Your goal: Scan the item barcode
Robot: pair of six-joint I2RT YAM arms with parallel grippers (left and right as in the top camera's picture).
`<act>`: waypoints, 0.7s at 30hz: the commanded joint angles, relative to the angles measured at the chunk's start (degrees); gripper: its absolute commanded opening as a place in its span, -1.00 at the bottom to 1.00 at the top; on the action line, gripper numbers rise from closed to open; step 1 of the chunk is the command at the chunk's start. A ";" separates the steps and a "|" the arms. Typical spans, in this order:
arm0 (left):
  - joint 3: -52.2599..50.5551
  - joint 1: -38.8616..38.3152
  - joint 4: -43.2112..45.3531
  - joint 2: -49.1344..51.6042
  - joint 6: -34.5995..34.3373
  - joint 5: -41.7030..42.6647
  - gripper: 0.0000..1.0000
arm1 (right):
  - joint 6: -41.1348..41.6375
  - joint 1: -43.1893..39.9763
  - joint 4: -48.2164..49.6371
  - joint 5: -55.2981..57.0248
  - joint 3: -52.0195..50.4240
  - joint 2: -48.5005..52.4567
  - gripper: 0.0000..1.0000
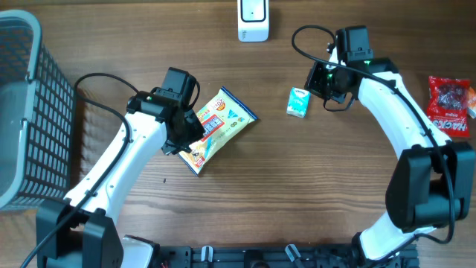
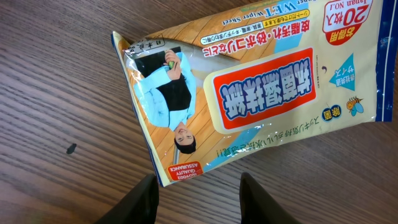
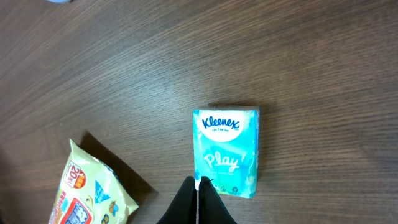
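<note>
I should back my right gripper off and tip the pack's edge [image 1: 289, 102] up with my left gripper, because the Kleenex pack [image 1: 298, 103] lies with its logo side up and its barcode is hidden.
A yellow wet-wipes packet [image 1: 216, 126] with Japanese print lies slantwise on the wooden table. My left gripper [image 1: 181, 141] hovers over its lower-left end. In the left wrist view the gripper [image 2: 199, 179] is open, and the packet's [image 2: 249, 87] corner reaches just inside the gap, close to the left finger [image 2: 144, 199], with nothing pinched. A small teal Kleenex pack [image 1: 298, 102] lies right of centre. My right gripper [image 3: 198, 183] is shut and empty, its tips over the lower-left edge of the Kleenex pack [image 3: 227, 149]. A white scanner [image 1: 253, 20] stands at the far edge.
A grey wire basket [image 1: 18, 112] fills the far left side. A red snack bag [image 1: 450, 104] lies at the right edge. The right arm arches from the front right toward the middle, and black cables trail from both arms.
</note>
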 commanded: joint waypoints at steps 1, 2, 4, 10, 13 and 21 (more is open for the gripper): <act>-0.48 -0.28 0.15 0.39 -0.13 0.50 -0.23 | 0.11 1.25 1.99 1.03 -0.98 3.23 -0.91; -0.48 -0.28 0.15 0.39 -0.11 0.50 -0.22 | 0.13 1.88 2.58 0.98 -1.18 4.31 -0.91; -0.48 -0.28 0.15 0.39 -0.11 0.50 -0.21 | 0.35 3.67 3.34 0.83 -1.25 7.72 -0.91; -0.48 -0.28 0.07 0.39 -0.11 0.48 -0.18 | 2.36 5.88 2.36 3.26 -1.25 17.25 -0.91; -0.48 -0.28 -0.09 0.39 -0.09 0.48 -0.17 | 2.82 5.81 -1.29 4.24 -1.22 17.16 -0.91; -0.48 -0.28 0.15 0.39 -0.09 0.81 -0.12 | -3.21 5.81 -7.76 0.98 -1.22 0.85 -0.91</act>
